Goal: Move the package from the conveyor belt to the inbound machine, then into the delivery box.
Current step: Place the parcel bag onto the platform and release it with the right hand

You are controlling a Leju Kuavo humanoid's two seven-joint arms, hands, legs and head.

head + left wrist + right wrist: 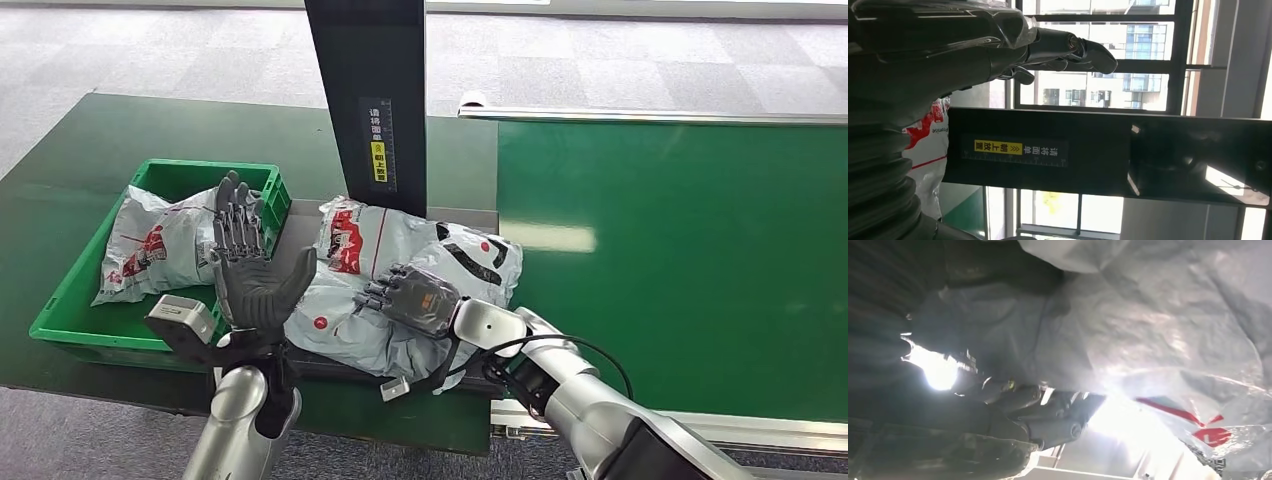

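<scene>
My gripper will lower the grey-white package [400,252], and the package will drape over the delivery box's rim then, because it is creased and about as wide as the green delivery box [165,262].
A grey-white plastic package [375,245] with red print lies on the dark platform of the inbound machine, at the foot of its black post [375,100]. My right hand [415,298] lies palm down on the package, its fingers curled into the film. In the right wrist view the crinkled package [1148,325] presses against the dark fingers [1048,425]. My left hand [245,270] stands upright and open just left of the package, palm toward it, holding nothing. The left wrist view shows that hand [948,45], the post [1098,155] and a bit of package [928,145].
The green delivery box [75,290] stands to the left on the dark green table, with another grey-white package [160,245] inside. The green conveyor belt [680,260] runs to the right. Grey carpet floor lies beyond the table.
</scene>
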